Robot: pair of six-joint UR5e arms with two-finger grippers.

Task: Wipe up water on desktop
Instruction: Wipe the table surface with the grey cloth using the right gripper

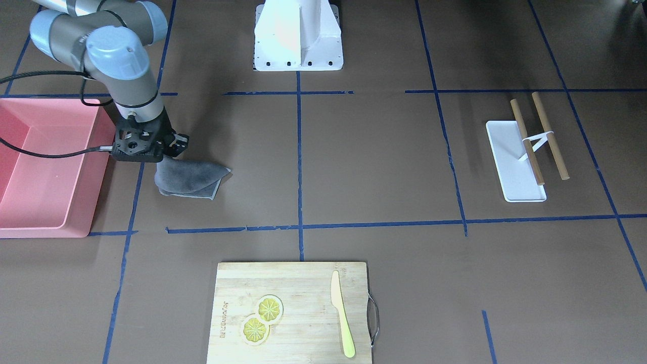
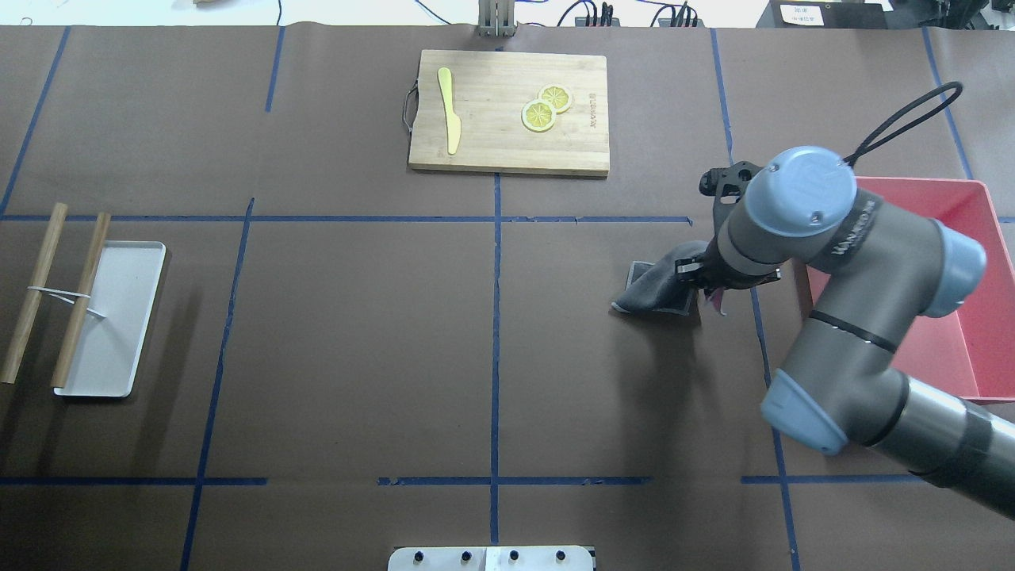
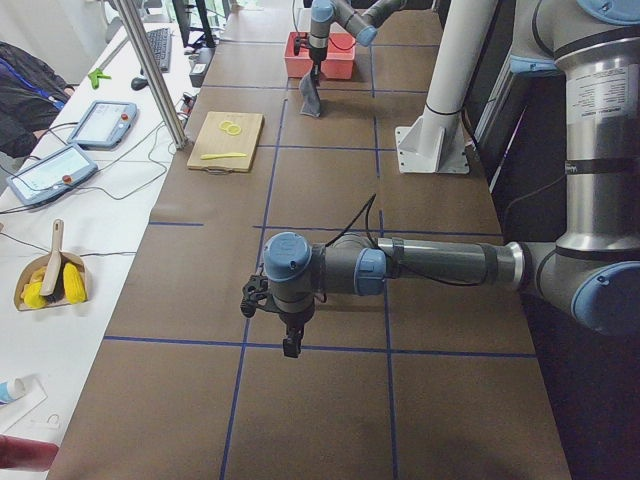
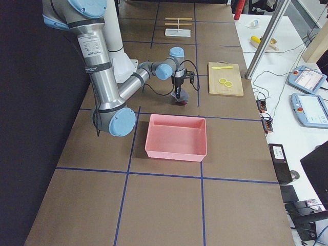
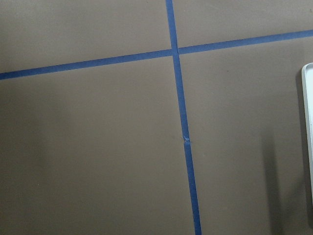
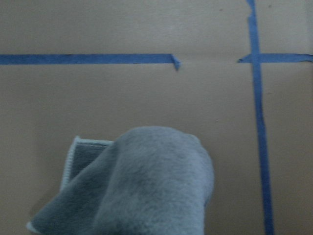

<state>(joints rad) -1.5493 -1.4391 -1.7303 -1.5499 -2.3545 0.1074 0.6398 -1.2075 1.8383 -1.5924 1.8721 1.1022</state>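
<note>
My right gripper is close beside the pink bin's side (image 1: 96,179), which blocks the stroke, so next I sweep the grey cloth back toward the middle tape line (image 1: 299,165).
The desktop (image 1: 374,162) is matte brown with a dark-blue tape grid; I see no water on it. My right gripper (image 1: 169,151) is shut on a grey cloth (image 1: 189,177), whose free end lies folded on the desktop beside the pink bin. The cloth also shows in the overhead view (image 2: 658,289) and fills the bottom of the right wrist view (image 6: 146,186). My left gripper (image 3: 290,345) shows only in the exterior left view, well above bare desktop; I cannot tell if it is open or shut. The left wrist view shows desktop and the edge of the white tray.
A pink bin (image 1: 35,167) stands just beside the right arm. A bamboo cutting board (image 1: 293,313) with lemon slices and a yellow knife lies at the operators' edge. A white tray (image 1: 505,156) with two wooden sticks lies on my left side.
</note>
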